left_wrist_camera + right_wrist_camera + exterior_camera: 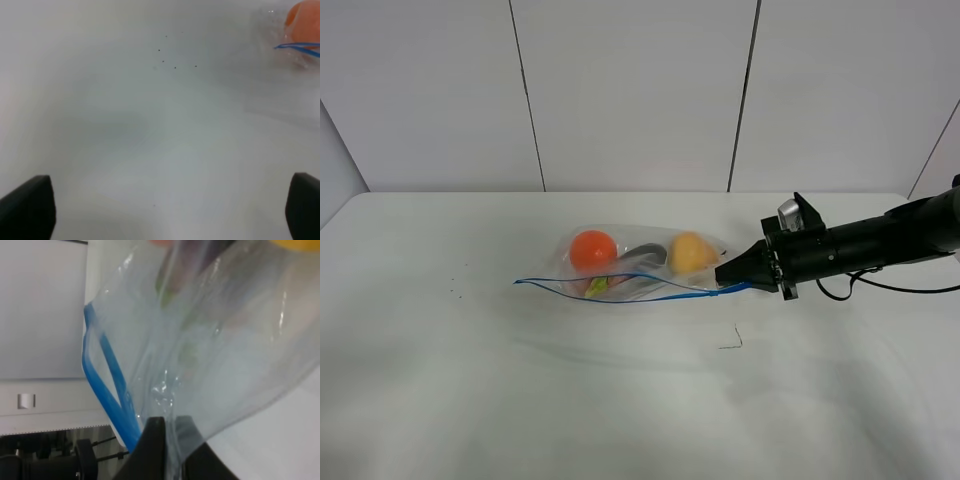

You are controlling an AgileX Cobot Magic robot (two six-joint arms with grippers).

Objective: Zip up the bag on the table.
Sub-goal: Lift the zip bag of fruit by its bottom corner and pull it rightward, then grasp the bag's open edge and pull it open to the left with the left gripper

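Observation:
The blue zipper strip is gaping in its middle. I should keep its end still with my right gripper while my left gripper pinches the strip next to that end.
The clear bag lies on the white table, with an orange, a dark eggplant and a yellow fruit inside. Its blue zipper strip runs along the near edge and gapes open in the middle. My right gripper is shut on the strip's right end. The right wrist view shows the jaws pinching the plastic beside the blue strip. My left gripper is open over bare table, left of the bag. The orange shows at that view's edge.
A small dark mark lies on the table in front of the right gripper. Tiny specks dot the table left of the bag. A grey panelled wall stands behind the table. The right arm's cable hangs beside it.

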